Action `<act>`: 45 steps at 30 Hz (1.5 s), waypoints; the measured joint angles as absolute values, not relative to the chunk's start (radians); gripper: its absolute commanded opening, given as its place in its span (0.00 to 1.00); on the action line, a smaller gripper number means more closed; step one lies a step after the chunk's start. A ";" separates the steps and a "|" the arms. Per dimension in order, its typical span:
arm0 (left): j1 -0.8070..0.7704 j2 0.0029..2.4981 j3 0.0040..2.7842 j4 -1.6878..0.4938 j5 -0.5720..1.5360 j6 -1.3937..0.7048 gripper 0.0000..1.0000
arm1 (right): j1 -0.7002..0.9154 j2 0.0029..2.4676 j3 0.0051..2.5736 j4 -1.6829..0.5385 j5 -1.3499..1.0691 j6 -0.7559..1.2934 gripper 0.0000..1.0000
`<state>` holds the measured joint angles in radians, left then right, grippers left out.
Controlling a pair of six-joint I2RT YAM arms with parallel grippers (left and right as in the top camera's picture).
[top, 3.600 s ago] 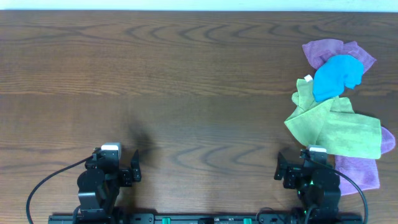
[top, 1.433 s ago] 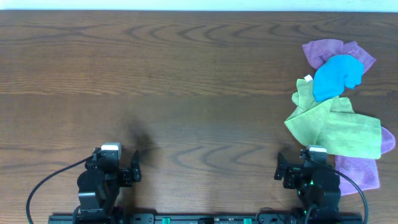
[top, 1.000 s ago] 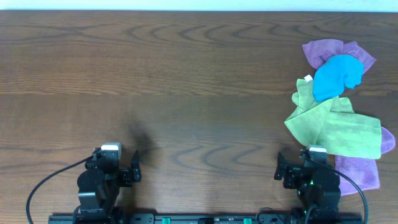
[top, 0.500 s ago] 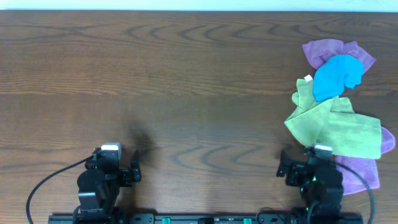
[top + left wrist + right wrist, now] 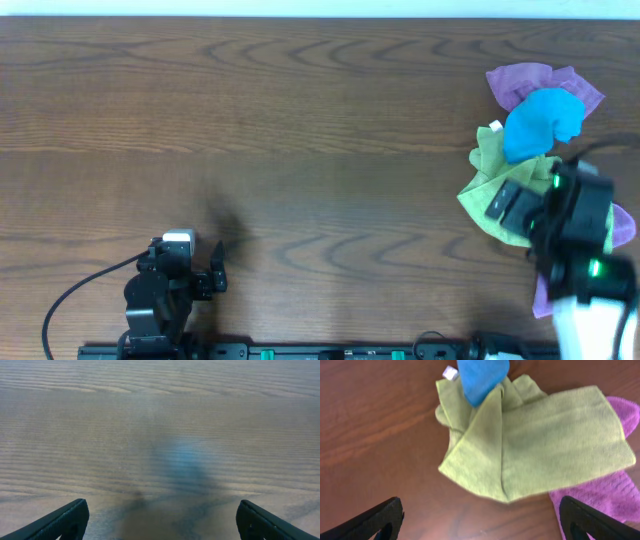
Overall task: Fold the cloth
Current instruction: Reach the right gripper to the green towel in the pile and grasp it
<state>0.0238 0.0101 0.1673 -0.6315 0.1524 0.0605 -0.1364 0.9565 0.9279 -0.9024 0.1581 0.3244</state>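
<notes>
The green cloth's raised fold lies free next to the blue cloth's tip (image 5: pixel 476 401). My right gripper goes on moving toward that fold (image 5: pixel 492 414) until its fingers are on both sides of it.
A pile of cloths lies at the table's right edge. A green cloth (image 5: pixel 482 170) is loosely folded, with a blue cloth (image 5: pixel 540 120) on its far end and purple cloth (image 5: pixel 530 80) beneath. In the right wrist view the green cloth (image 5: pixel 545 445) fills the middle, the blue cloth (image 5: pixel 482 377) is at the top and the purple cloth (image 5: pixel 605 500) is at the lower right. My right gripper (image 5: pixel 515 208) hovers over the green cloth's near edge, open and empty (image 5: pixel 482 522). My left gripper (image 5: pixel 185 265) is open and empty over bare wood (image 5: pixel 162 522).
The wooden table (image 5: pixel 300 130) stretches wide to the left of the pile. A white tag (image 5: pixel 451 373) sticks out at the green cloth's far corner. More purple cloth (image 5: pixel 625 225) shows by the right edge.
My right arm has lifted from its rest at the front edge and moved out over the near part of the green cloth. The left arm and the cloths have not moved.
</notes>
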 measured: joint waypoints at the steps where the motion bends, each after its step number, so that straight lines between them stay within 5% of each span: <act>1: 0.024 0.010 0.167 -0.632 0.152 0.061 0.95 | -0.136 1.021 0.978 -0.920 0.164 0.336 0.99; 14: 0.024 0.010 0.167 -0.632 0.150 0.061 0.95 | -0.246 1.581 1.327 -0.896 0.184 0.389 0.99; 35: 0.024 0.010 0.167 -0.631 0.150 0.061 0.95 | -0.249 1.799 1.327 -0.856 0.175 0.392 0.99; 38: 0.024 0.010 0.167 -0.631 0.150 0.061 0.95 | -0.249 1.867 1.327 -0.838 0.167 0.399 0.80; 40: 0.024 0.010 0.167 -0.631 0.150 0.061 0.95 | -0.249 1.909 1.327 -0.826 0.152 0.403 0.48; 42: 0.024 0.010 0.167 -0.631 0.150 0.061 0.95 | -0.249 1.945 1.327 -0.822 0.140 0.409 0.01; 45: 0.024 0.010 0.167 -0.631 0.150 0.061 0.95 | -0.249 1.969 1.327 -0.827 0.123 0.410 0.01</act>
